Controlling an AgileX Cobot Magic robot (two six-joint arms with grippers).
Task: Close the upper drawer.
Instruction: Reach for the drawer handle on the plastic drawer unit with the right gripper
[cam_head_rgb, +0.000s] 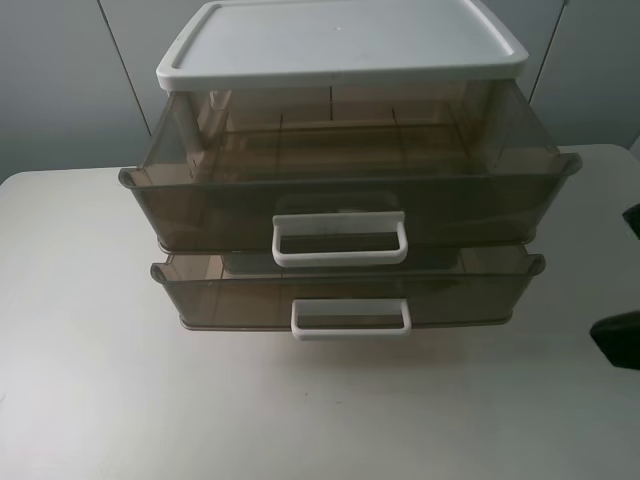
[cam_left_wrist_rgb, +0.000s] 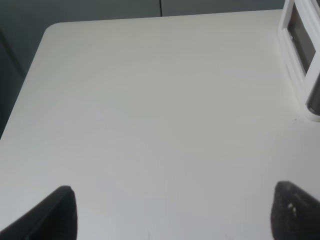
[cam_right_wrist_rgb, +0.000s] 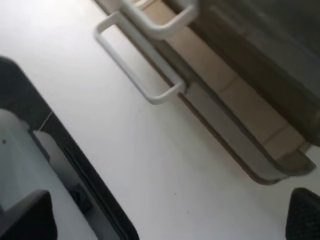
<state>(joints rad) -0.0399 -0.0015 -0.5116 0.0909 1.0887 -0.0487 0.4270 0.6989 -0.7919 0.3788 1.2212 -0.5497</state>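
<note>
A dark panel (cam_head_rgb: 247, 264) peeks out through the lower drawer, so I expect the front of a closed drawer to show there when the robot pushes the upper drawer (cam_head_rgb: 345, 199) in.
The upper drawer (cam_head_rgb: 340, 195) is a smoky-brown see-through drawer under the white lid (cam_head_rgb: 340, 40). It stands pulled partly out, with its chunky white loop handle (cam_head_rgb: 340, 240) facing the front. The right wrist view shows the drawer (cam_right_wrist_rgb: 270, 30) and its handle (cam_right_wrist_rgb: 165, 22). My right gripper (cam_head_rgb: 620, 278) is open and empty at the table's right edge, apart from the drawers; its fingertips (cam_right_wrist_rgb: 305, 215) show in the right wrist view (cam_right_wrist_rgb: 165, 220). My left gripper (cam_left_wrist_rgb: 175, 220) is open and empty over bare table, out of the high view.
The shallower lower drawer (cam_head_rgb: 350, 290) with a slim white handle (cam_head_rgb: 351, 318) sticks out below the upper one; it also shows in the right wrist view (cam_right_wrist_rgb: 235, 125). The unit stands on a white table (cam_head_rgb: 120, 380). A corner of the unit (cam_left_wrist_rgb: 302, 60) shows in the left wrist view.
</note>
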